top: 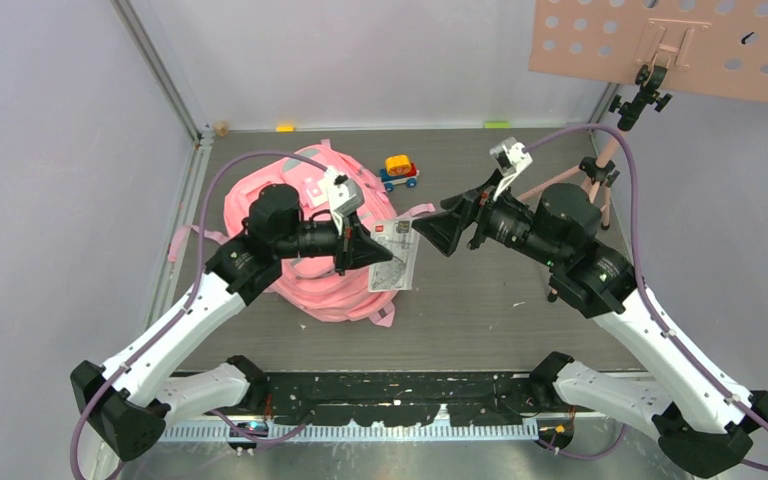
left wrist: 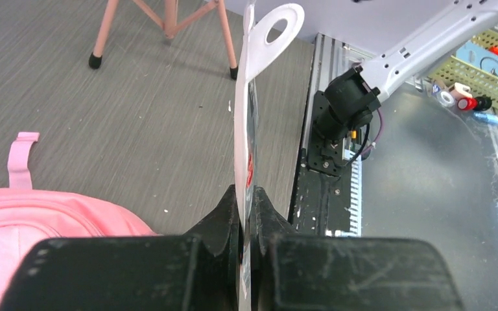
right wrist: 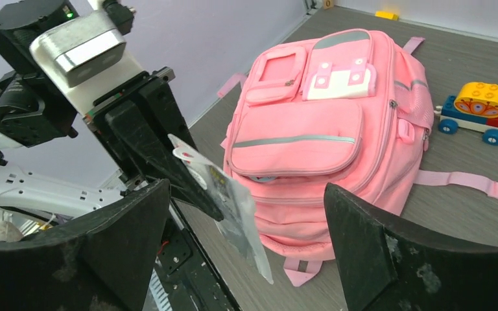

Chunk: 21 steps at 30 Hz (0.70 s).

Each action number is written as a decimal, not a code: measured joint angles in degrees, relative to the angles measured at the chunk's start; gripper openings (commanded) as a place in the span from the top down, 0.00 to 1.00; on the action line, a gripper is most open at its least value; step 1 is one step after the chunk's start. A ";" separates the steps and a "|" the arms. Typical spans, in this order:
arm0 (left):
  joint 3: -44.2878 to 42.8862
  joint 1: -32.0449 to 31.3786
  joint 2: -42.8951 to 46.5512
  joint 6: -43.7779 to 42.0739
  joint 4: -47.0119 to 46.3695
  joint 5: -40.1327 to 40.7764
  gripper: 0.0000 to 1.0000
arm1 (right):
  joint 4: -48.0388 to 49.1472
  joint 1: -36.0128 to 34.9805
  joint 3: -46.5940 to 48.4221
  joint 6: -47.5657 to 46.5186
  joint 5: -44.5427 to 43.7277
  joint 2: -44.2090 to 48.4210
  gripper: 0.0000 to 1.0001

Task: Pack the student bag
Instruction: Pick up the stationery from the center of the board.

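The bag's front pocket (right wrist: 264,178) is nearly shut, so the robot's right gripper should take the packet (top: 401,246) from the left gripper, and then the left gripper can pull the pocket open.
The pink student bag (top: 260,205) lies flat on the table at centre left, front pockets up; the right wrist view shows its white and grey patches (right wrist: 318,116). My left gripper (top: 360,250) hovers over the bag's right side. It is shut on a flat packet (top: 396,258), a white card with a hang hole and clear plastic, seen edge-on in the left wrist view (left wrist: 249,97). My right gripper (top: 430,230) is open and empty, just right of the packet and facing it. The packet hangs between its spread fingers in the right wrist view (right wrist: 233,210).
A yellow, red and blue toy train (top: 400,172) stands just right of the bag's back end, also in the right wrist view (right wrist: 480,110). A pink tripod (top: 595,180) stands at the back right under a pegboard (top: 670,45). A green basket (left wrist: 486,65) sits off the table.
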<state>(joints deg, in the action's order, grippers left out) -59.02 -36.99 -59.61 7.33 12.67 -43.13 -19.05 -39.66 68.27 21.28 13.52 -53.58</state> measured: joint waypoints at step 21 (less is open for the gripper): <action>0.46 3.02 4.74 14.45 -14.84 -4.94 1.00 | 11.28 0.02 -8.63 8.28 20.39 -2.71 0.30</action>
<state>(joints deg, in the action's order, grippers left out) -58.57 -33.98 -54.87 21.78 -2.17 -48.07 -7.77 -39.64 59.64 29.56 33.91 -56.29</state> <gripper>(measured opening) 0.032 0.816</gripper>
